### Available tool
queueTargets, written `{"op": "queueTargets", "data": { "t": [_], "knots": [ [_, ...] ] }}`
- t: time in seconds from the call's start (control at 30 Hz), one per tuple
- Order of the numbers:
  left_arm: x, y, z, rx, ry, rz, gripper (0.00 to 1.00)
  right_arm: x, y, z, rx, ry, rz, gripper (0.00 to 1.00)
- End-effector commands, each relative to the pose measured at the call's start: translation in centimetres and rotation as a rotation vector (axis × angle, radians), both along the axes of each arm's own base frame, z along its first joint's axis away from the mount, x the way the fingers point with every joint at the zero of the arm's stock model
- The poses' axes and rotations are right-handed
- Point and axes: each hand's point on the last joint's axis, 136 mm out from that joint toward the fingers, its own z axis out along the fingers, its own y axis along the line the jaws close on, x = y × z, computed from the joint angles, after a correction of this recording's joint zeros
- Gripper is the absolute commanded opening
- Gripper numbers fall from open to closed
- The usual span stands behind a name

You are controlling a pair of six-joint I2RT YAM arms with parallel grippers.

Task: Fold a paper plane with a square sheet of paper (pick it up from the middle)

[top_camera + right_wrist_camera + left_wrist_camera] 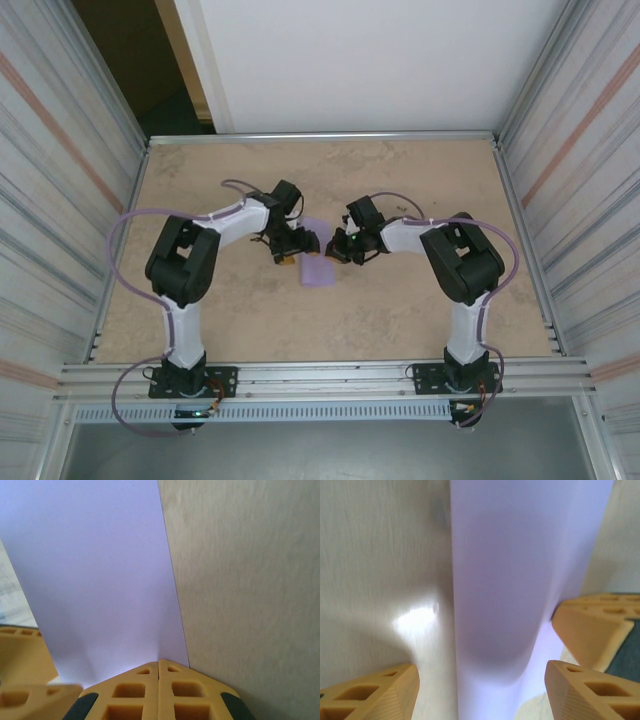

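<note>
The sheet's bowed middle is between open fingers, my right gripper is pinching the sheet's edge, and my left gripper should continue inward and close on the bow.
The square sheet of paper is plain lavender and lies on the tan table between my two grippers, bowed up along its middle. My left gripper stands open, one orange finger on each side of the sheet and neither touching it. In the top view the left gripper sits at the sheet's left edge. My right gripper is shut, its tips pinched on the sheet's right edge about midway along. From above, the right gripper is at the sheet's right edge.
The tan table is walled by ribbed metal panels left and right, with a rail along the front. The right gripper's orange fingers show close by in the left wrist view, and the left gripper's fingers in the right wrist view.
</note>
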Motion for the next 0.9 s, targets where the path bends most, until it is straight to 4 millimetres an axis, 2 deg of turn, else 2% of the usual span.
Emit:
{"op": "queueTargets", "data": {
  "t": [0.0, 0.2, 0.3, 0.5, 0.73, 0.87],
  "knots": [
    [-1.3, -0.9, 1.9, -0.105, -0.006, 0.01, 0.68, -4.7, -2.8, -3.5, -0.16, 0.155, -0.017, 0.0],
    [-4.1, -0.3, 1.0, -0.142, 0.013, 0.015, 0.66, -6.7, -3.5, -3.1, -0.173, 0.169, -0.059, 0.0],
    [-4.8, -0.8, 0.7, -0.165, 0.023, 0.013, 0.65, -7.0, -3.5, -2.9, -0.159, 0.172, -0.084, 0.0],
    [-5.2, -1.6, -0.5, -0.138, 0.028, 0.021, 0.62, -6.8, -3.4, -2.8, -0.148, 0.165, -0.102, 0.0],
    [-5.6, -1.0, -2.1, -0.091, 0.06, 0.05, 0.56, -6.3, -3.1, -2.2, -0.129, 0.146, -0.1, 0.07],
    [-6.4, 0.1, -3.4, -0.022, 0.1, 0.071, 0.5, -5.7, -2.8, -1.0, -0.095, 0.112, -0.098, 0.1]
  ]
}}
